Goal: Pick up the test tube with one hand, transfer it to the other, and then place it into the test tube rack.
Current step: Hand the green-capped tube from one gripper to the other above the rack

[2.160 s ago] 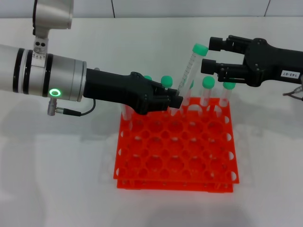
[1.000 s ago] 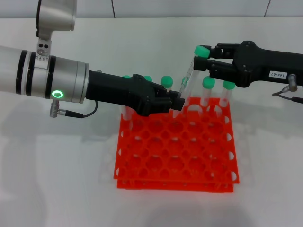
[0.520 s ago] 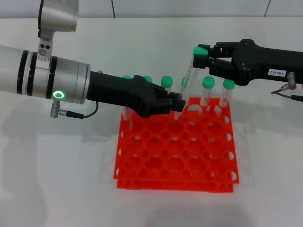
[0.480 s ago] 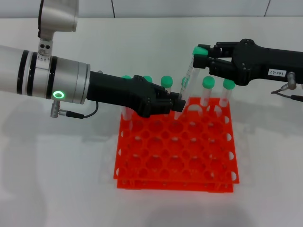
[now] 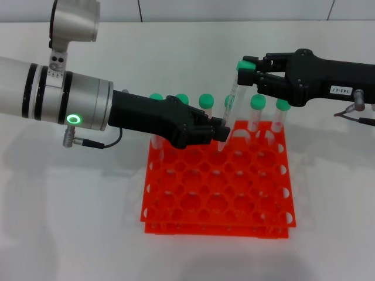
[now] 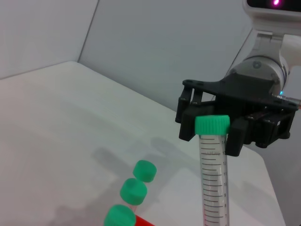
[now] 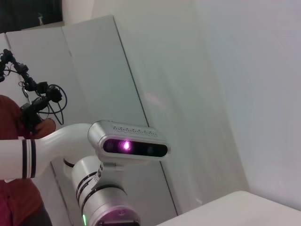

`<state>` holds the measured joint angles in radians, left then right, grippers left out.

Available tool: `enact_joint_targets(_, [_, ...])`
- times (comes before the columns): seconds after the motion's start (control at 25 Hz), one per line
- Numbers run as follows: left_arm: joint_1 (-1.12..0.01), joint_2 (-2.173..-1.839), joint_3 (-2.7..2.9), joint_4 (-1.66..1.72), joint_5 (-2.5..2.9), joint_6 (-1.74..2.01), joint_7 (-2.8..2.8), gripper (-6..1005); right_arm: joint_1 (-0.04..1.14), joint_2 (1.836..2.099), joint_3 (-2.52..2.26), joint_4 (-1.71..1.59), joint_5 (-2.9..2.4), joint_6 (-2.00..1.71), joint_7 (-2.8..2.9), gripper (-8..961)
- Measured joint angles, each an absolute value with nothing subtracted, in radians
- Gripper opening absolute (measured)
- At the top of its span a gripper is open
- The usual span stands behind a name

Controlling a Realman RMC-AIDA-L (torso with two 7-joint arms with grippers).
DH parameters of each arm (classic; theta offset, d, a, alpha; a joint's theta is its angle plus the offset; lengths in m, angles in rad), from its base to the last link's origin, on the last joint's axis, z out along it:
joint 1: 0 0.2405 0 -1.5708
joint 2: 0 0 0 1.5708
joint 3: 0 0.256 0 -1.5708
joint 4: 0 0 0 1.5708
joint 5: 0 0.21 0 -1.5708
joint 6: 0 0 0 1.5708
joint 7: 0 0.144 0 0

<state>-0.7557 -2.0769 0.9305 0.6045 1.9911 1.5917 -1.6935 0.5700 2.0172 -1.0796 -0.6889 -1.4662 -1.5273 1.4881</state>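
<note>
The test tube's rack-bound lower end (image 5: 222,145) is held in my closed left gripper, so that gripper should open and move back while my right gripper holds the green cap (image 5: 245,65).
The test tube (image 5: 233,96) hangs tilted above the back rows of the orange-red test tube rack (image 5: 217,229). My left gripper (image 5: 221,133), on the arm with the green ring light, is shut on the tube's lower end. From the right, the labelled right gripper (image 5: 249,70) is shut on the tube at its green cap (image 5: 246,64). In the left wrist view the test tube (image 6: 212,179) rises upright, its cap sitting between the right gripper's (image 6: 212,134) black fingers. The right wrist view shows neither the tube nor the rack.
Several other green-capped tubes (image 5: 258,104) stand in the rack's back row, right under and beside the held tube; three caps (image 6: 132,190) show in the left wrist view. The rack sits on a white table (image 5: 70,222). A cable (image 5: 354,114) hangs by the right arm.
The right gripper came in from the right with its fingers spread and shut around the tube's cap. The tube now stands more upright. The left arm has shifted only slightly.
</note>
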Motion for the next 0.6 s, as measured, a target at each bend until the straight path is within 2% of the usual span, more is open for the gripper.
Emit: enact_joint_targets(0.6, [-0.757,-2.078,0.931,0.604,1.988,1.592,-1.702,220,0.571,2.017,-1.093,-0.701,-1.461,-1.537,1.489,279])
